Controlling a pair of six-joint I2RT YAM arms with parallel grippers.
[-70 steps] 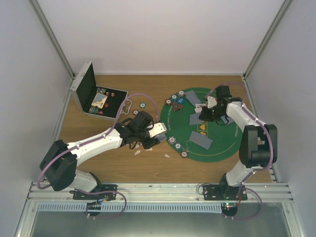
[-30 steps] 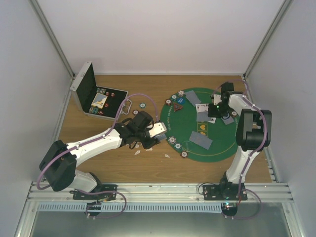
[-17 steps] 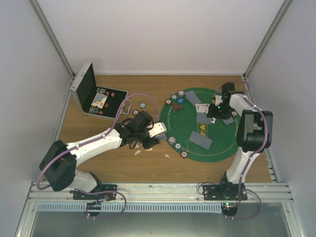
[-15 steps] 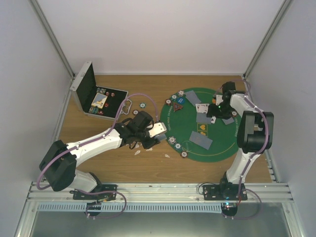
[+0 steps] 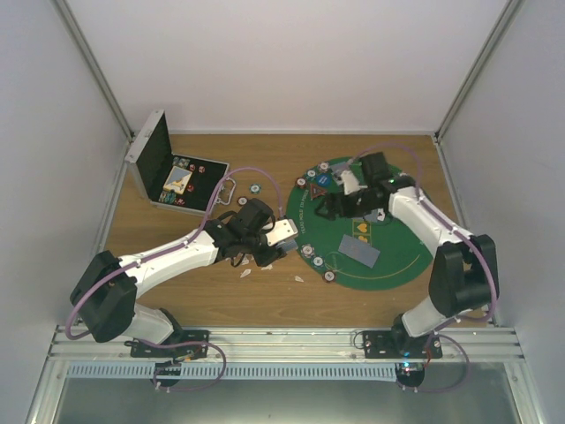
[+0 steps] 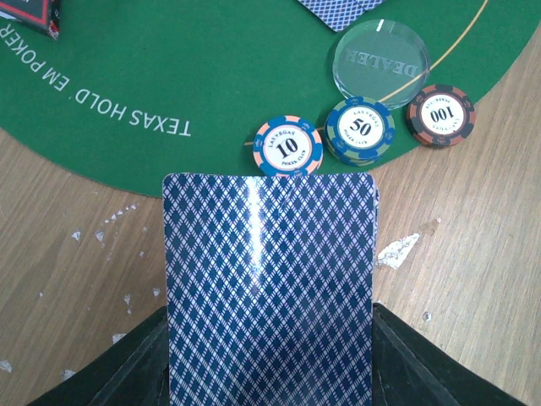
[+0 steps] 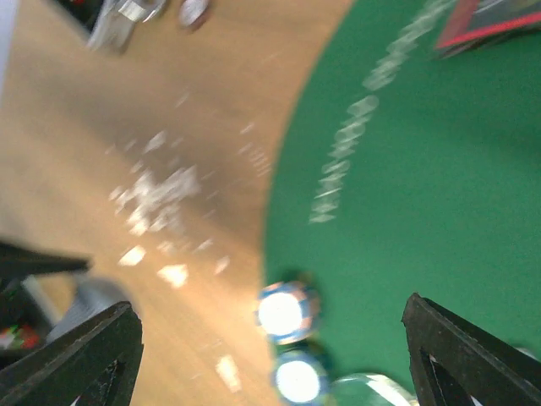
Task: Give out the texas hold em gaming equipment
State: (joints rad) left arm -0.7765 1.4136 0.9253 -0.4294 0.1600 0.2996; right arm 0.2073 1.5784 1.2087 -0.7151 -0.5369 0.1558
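Note:
My open right gripper should keep moving over, because the deck's far edge (image 6: 270, 188) sticks out clear of my left gripper. It should go on until the right fingers are on either side of that edge (image 5: 290, 245).
My left gripper (image 5: 281, 235) is shut on a deck of blue-backed playing cards (image 6: 269, 288), held just off the left rim of the green Texas Hold'em mat (image 5: 388, 256). Ahead of the deck lie a 10 chip (image 6: 288, 146), a 50 chip (image 6: 361, 128), a 100 chip (image 6: 439, 114) and a clear dealer button (image 6: 380, 59). My right gripper (image 5: 323, 208) hangs open over the mat's left half with nothing between its fingers. Its blurred view shows two chips (image 7: 287, 311) and the red-black token (image 7: 490, 21). A face-down card (image 5: 358, 252) rests on the mat.
An open metal case (image 5: 168, 172) with more pieces stands at the back left. Loose chips (image 5: 254, 187) lie on the wood between case and mat. White scraps (image 5: 298, 278) are scattered near the mat's left rim. More chips (image 5: 328, 276) line that rim.
My right gripper has opened and swung left from the mat's far right side to its left half. The left arm and its deck have not moved.

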